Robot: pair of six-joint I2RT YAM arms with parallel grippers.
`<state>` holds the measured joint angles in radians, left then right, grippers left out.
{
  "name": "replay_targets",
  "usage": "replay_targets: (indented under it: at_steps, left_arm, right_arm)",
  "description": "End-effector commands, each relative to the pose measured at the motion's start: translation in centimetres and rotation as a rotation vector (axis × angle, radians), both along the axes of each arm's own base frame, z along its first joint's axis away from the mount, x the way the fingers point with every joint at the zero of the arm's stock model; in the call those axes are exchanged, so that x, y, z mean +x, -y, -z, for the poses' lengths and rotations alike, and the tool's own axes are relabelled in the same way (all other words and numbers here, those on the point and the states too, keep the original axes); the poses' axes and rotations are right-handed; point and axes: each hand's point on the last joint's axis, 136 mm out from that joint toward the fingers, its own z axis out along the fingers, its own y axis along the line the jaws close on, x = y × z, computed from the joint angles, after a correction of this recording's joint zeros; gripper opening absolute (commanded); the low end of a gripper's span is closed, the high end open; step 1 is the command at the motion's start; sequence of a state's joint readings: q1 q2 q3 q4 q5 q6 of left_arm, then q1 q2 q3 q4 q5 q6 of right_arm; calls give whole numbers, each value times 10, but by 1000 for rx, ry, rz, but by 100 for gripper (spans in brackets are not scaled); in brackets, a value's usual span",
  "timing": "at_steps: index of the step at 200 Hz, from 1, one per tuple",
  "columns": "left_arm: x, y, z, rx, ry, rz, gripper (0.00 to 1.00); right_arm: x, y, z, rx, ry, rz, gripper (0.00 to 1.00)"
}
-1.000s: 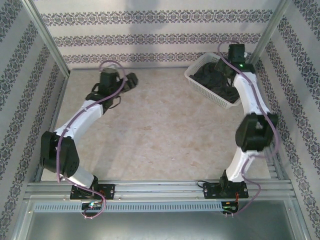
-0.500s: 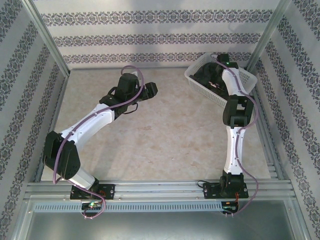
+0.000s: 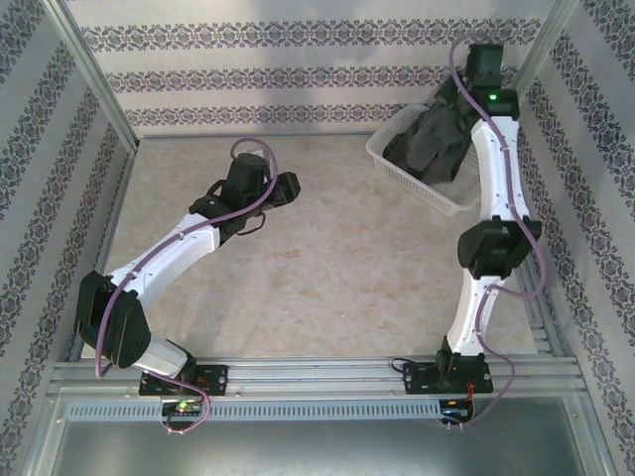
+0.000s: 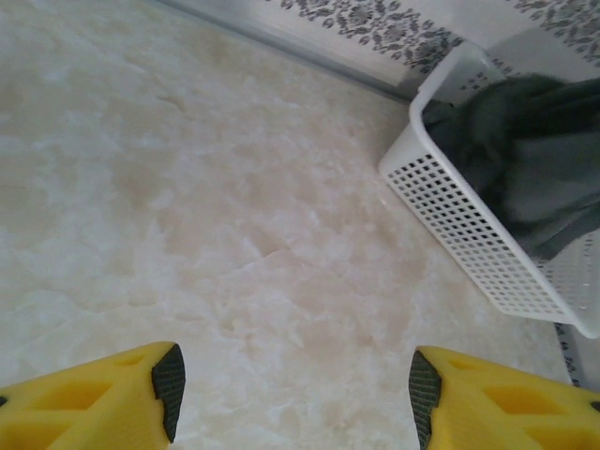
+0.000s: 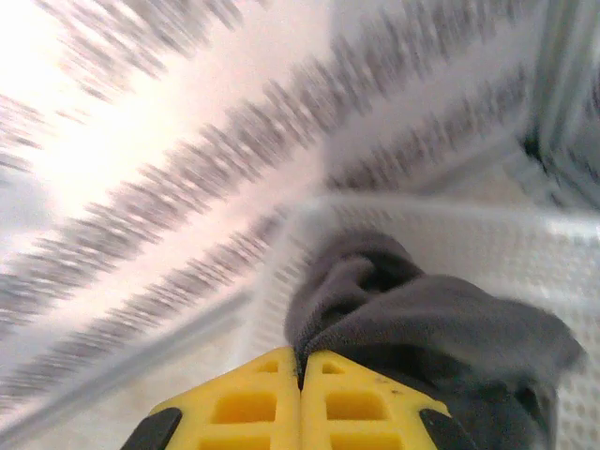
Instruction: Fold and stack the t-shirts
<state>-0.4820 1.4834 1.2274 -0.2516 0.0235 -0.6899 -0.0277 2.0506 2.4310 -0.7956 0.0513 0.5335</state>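
Observation:
The t-shirt lies bunched up in the white mesh basket, a long way from my left gripper. So my right gripper should move it to the table's middle before we spread it out.
Part of a dark charcoal t-shirt hangs bunched above the white mesh basket at the back right. My right gripper holds it from above. In the right wrist view the yellow fingers of the right gripper are pressed together on a fold of the t-shirt, and the picture is blurred. The rest of the t-shirt lies in the basket. My left gripper hovers over the bare table, left of centre. The left gripper is open, with nothing between its fingers.
The table is pale marble-patterned, walled by patterned panels at the back and sides. A metal rail runs along the near edge by the arm bases. The basket sits tight in the back right corner.
My right gripper went down into the basket, shut on a t-shirt and has risen with it. The left arm swung right, then drew back a little, its jaws narrowing.

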Motion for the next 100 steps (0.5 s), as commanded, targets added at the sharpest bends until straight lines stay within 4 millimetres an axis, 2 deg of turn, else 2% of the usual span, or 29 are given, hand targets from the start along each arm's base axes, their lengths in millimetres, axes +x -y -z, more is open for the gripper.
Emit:
replay_targets:
  at_steps: [1, 15, 27, 40, 50, 66, 81, 97, 100]
  left_arm:
    - [-7, -29, 2, 59, -24, -83, 64]
    - [-9, -43, 2, 67, -31, -128, 64]
    - [-13, -56, 2, 77, -36, -167, 64]
    - [-18, -68, 2, 92, -41, -197, 64]
    - [-23, -77, 0, 107, -42, -221, 65]
    - [-34, -95, -3, 133, -44, -273, 66]
    - [-46, -111, -3, 151, -48, -318, 68]
    - [-59, -127, -3, 162, -56, -359, 70]
    - [-62, -130, -3, 168, -59, -369, 70]
  right_arm:
    - [-36, -35, -122, -48, 314, -76, 0]
    - [-63, -58, -169, -63, 438, -113, 0]
    - [-86, -84, -201, -84, 528, -156, 0]
    - [-109, -113, -223, -110, 586, -196, 0]
    - [-120, -140, -225, -115, 592, -242, 0]
    - [-128, -193, -205, -100, 544, -349, 0]
    - [-130, -249, -161, -77, 447, -459, 0]
    - [-141, -317, -102, -46, 333, -603, 0]
    - [-145, -331, -90, -41, 309, -633, 5]
